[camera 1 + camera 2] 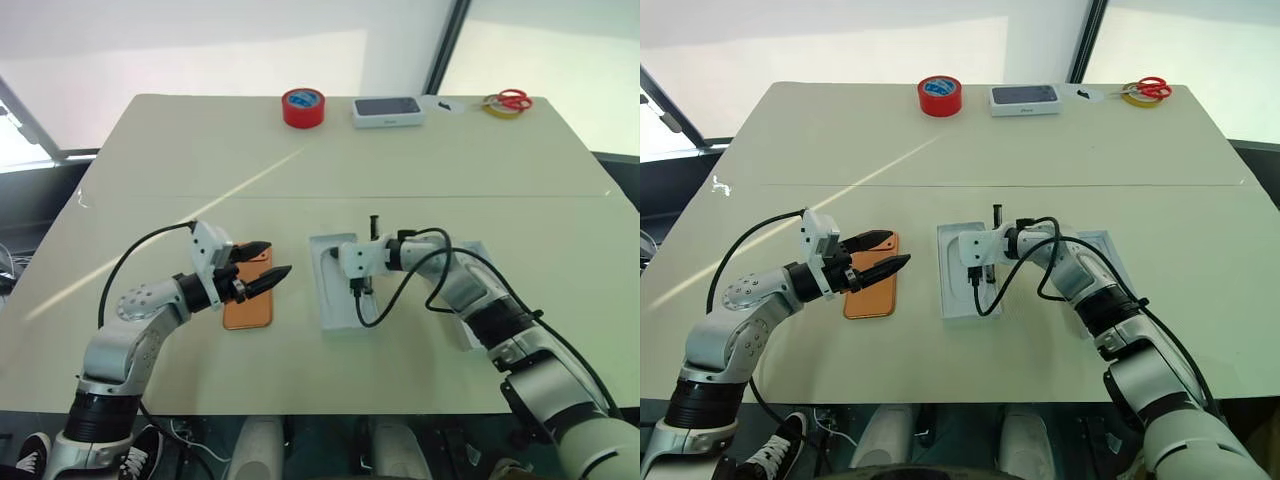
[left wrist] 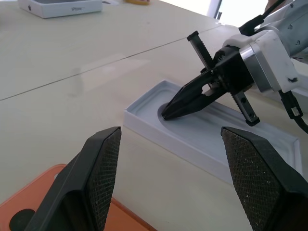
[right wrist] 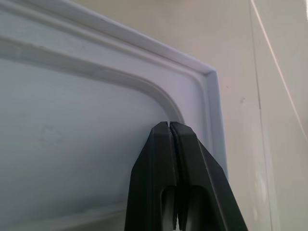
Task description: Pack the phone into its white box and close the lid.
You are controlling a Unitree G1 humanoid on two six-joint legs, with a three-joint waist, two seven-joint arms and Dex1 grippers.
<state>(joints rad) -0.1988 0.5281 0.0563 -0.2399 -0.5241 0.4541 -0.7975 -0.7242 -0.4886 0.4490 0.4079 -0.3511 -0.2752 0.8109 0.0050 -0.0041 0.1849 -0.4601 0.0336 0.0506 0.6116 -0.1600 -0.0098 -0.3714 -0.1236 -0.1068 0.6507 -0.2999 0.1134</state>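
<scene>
The orange phone (image 1: 248, 309) will settle flat inside the tray with its back up when I lower it, because the white tray's raised rim (image 1: 317, 282) goes around a long, phone-shaped bottom.
The orange phone (image 1: 250, 302) lies flat on the table with its back up. My left gripper (image 1: 279, 257) hovers just above the phone's far end, open and empty. At the centre lies a white tray (image 1: 335, 312) with a rounded recess in its floor; I cannot tell whether it is the white box. My right gripper (image 2: 166, 114) is shut, holds nothing, and its tip is down inside the recess near one rounded corner. A second white tray (image 1: 480, 248), possibly the lid, lies to the right, mostly hidden under my right forearm.
At the table's far edge stand a red tape roll (image 1: 303, 107), a dark-topped white box (image 1: 388, 111), and red scissors (image 1: 514, 98) beside a yellow tape roll (image 1: 494, 107). A seam runs across the table (image 1: 150, 160) behind the trays.
</scene>
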